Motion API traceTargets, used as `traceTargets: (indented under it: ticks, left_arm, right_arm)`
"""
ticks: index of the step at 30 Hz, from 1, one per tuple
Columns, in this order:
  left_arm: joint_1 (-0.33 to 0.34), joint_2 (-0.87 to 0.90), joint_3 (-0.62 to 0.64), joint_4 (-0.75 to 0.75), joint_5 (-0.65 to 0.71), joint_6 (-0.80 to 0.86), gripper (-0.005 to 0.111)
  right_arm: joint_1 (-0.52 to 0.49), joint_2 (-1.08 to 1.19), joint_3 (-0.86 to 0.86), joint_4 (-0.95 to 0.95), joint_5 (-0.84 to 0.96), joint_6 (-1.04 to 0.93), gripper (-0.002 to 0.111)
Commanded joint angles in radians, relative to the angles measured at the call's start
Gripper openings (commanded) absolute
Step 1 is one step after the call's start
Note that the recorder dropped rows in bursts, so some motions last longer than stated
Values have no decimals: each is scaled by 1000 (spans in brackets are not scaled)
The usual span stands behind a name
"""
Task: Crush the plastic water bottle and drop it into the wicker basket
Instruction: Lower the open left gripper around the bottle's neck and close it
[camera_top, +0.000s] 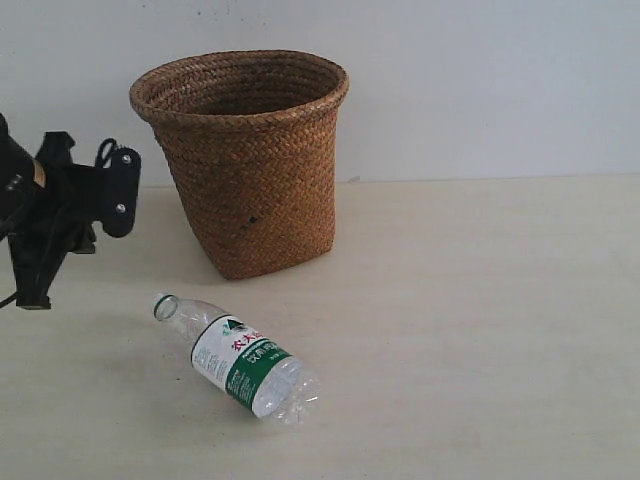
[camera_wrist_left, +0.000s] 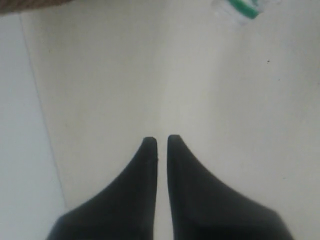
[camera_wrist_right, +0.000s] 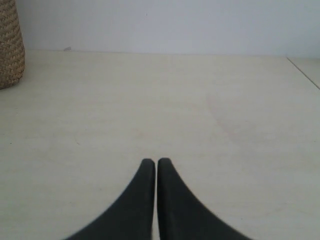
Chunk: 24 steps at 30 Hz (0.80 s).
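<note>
I expect the plastic water bottle (camera_top: 238, 357) to come up empty and leave the surface dry when I lift it, because the bottle's clear shoulder (camera_top: 197, 318) shows only air inside.
The plastic water bottle (camera_top: 235, 358) lies on its side on the table, capless neck toward the left, its white and green label facing up. Behind it stands the tall brown wicker basket (camera_top: 240, 160), upright. My left arm (camera_top: 60, 210) hovers at the left edge, left of the basket and above and left of the bottle. In the left wrist view the left gripper (camera_wrist_left: 162, 140) is shut on nothing, with a sliver of the bottle (camera_wrist_left: 242, 7) far ahead. The right gripper (camera_wrist_right: 156, 162) is shut and empty over bare table, with the basket (camera_wrist_right: 10, 45) at the frame's edge.
A white wall runs behind the pale wooden table (camera_top: 480, 300). The table's back edge (camera_wrist_left: 42, 125) shows close by the left gripper. A table corner (camera_wrist_right: 302, 67) shows far ahead of the right gripper.
</note>
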Motion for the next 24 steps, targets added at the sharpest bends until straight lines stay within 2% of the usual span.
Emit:
traceTargets:
  ticks: [1,3,5,10,12,17,24]
  left_arm:
    - [-57,46,-6,23,-11,35,4]
    - [-77,74,-8,43,-24,5,6]
    - [-89,95,-8,61,-37,-39,14]
    - [-103,110,-8,101,-59,-146,52]
    - [-103,110,-8,105,-68,-176,62]
    - [-103,110,-8,120,-71,-168,60]
    - [-110,156,-8,120,-64,20,60]
  right_arm:
    - [2,-5,0,-1,-4,-2,0]
    - [2,-5,0,-1,-4,-2,0]
    - [2,-5,0,-1,-4,-2,0]
    - [2,-5,0,-1,-4,-2,0]
    - [2,-5,0,-1,-4,-2,0]
    - [2,-5,0,-1,-4,-2,0]
    - [2,-5,0,-1,-4,-2,0]
